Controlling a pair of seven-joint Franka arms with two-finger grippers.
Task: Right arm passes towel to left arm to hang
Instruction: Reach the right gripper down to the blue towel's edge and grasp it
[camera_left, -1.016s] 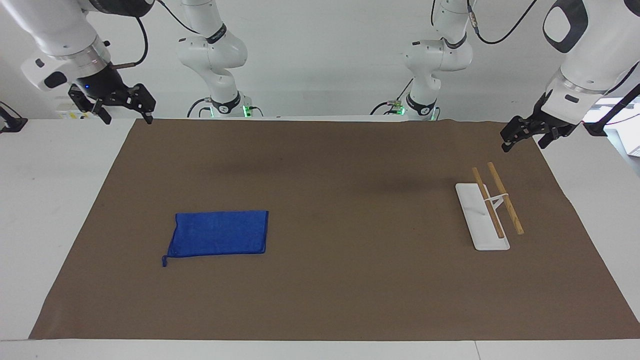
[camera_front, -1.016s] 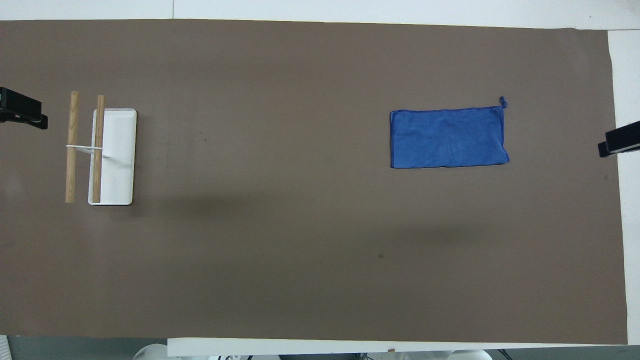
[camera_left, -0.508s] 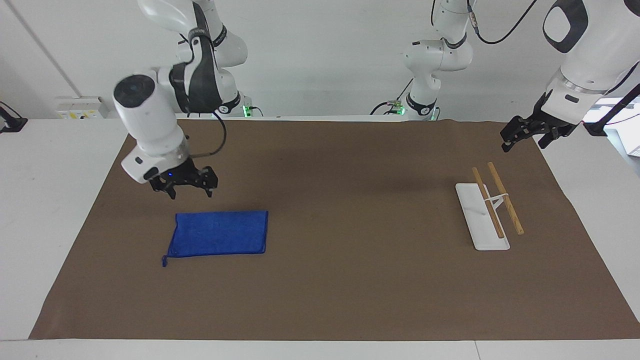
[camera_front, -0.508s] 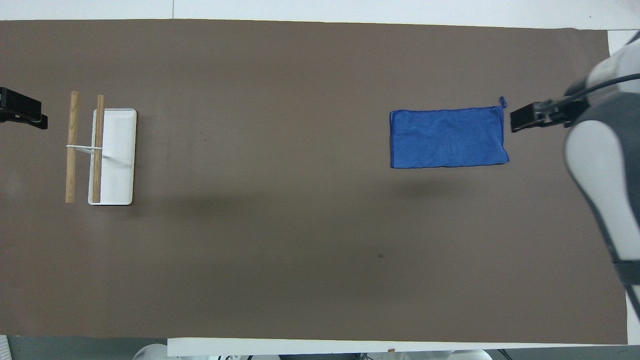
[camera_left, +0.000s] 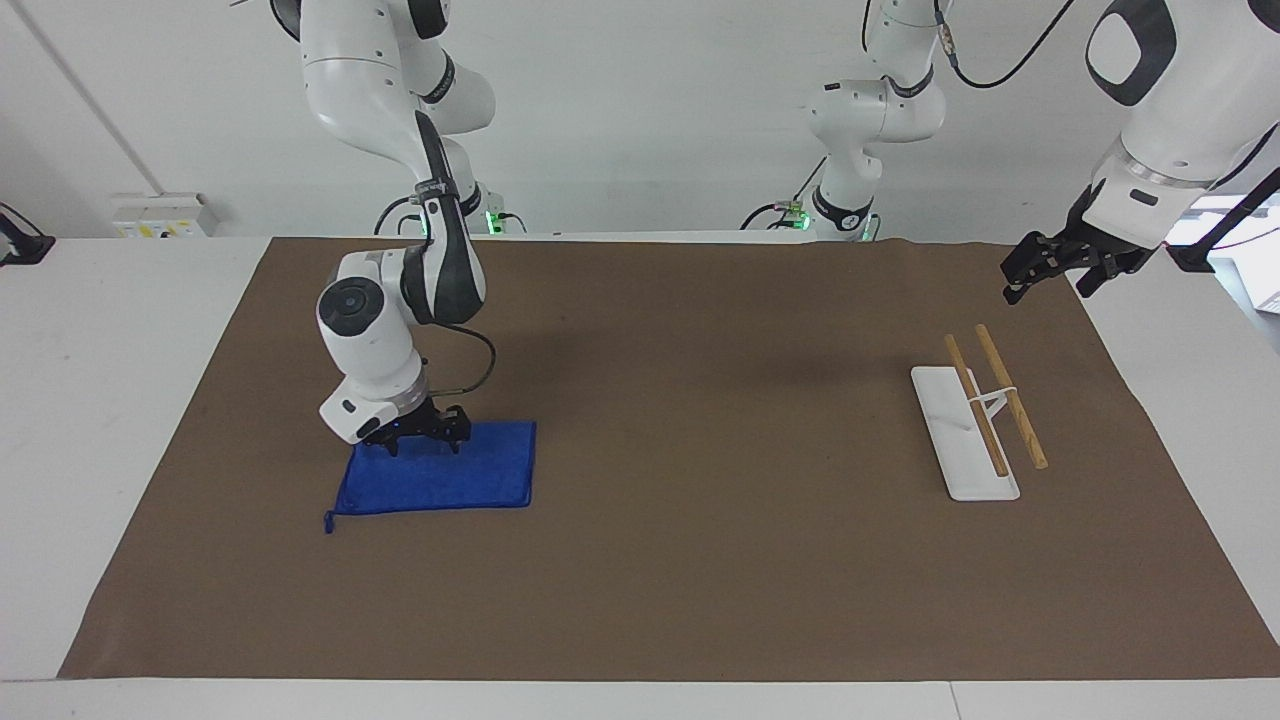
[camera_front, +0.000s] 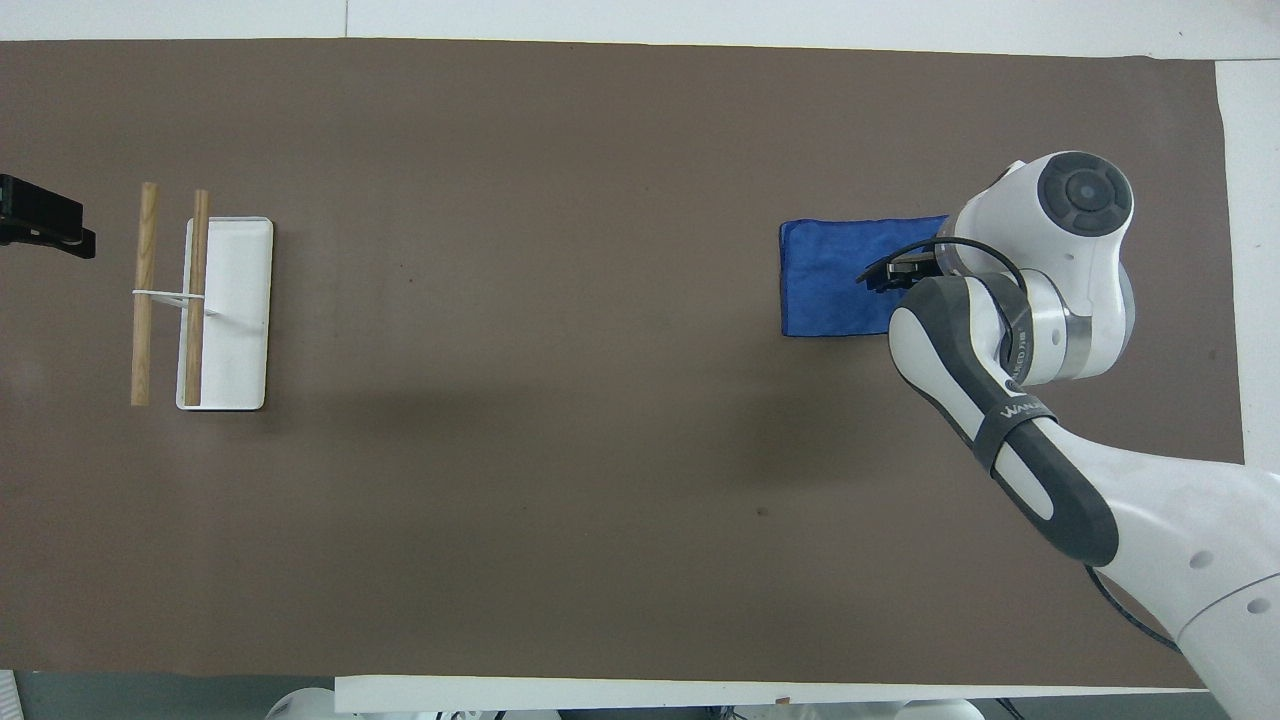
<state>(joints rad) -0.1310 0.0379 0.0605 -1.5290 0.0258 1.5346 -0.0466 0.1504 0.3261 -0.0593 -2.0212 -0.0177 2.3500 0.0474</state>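
Note:
My left gripper is to pull the blue towel (camera_front: 833, 282) over the rack, and the towel will drape across both of the wooden rods (camera_front: 170, 296), as they stand close together.
The blue towel (camera_left: 450, 482) lies flat on the brown mat toward the right arm's end of the table, its loop at the corner farthest from the robots. My right gripper (camera_left: 425, 442) is open and low over the middle of the towel, fingertips at the cloth. In the overhead view the right arm covers much of the towel (camera_front: 830, 275), and the right gripper (camera_front: 888, 276) shows only partly. My left gripper (camera_left: 1048, 275) is open and empty, waiting in the air near the rack; it also shows in the overhead view (camera_front: 45, 222).
A white rack base (camera_left: 955, 445) with two wooden rods (camera_left: 1012, 398) stands toward the left arm's end; it also shows in the overhead view (camera_front: 235, 330). The brown mat (camera_left: 700, 560) covers most of the table.
My right arm has swung in from the table's end and come down over the towel's middle. The towel, the rack and the left arm have not moved.

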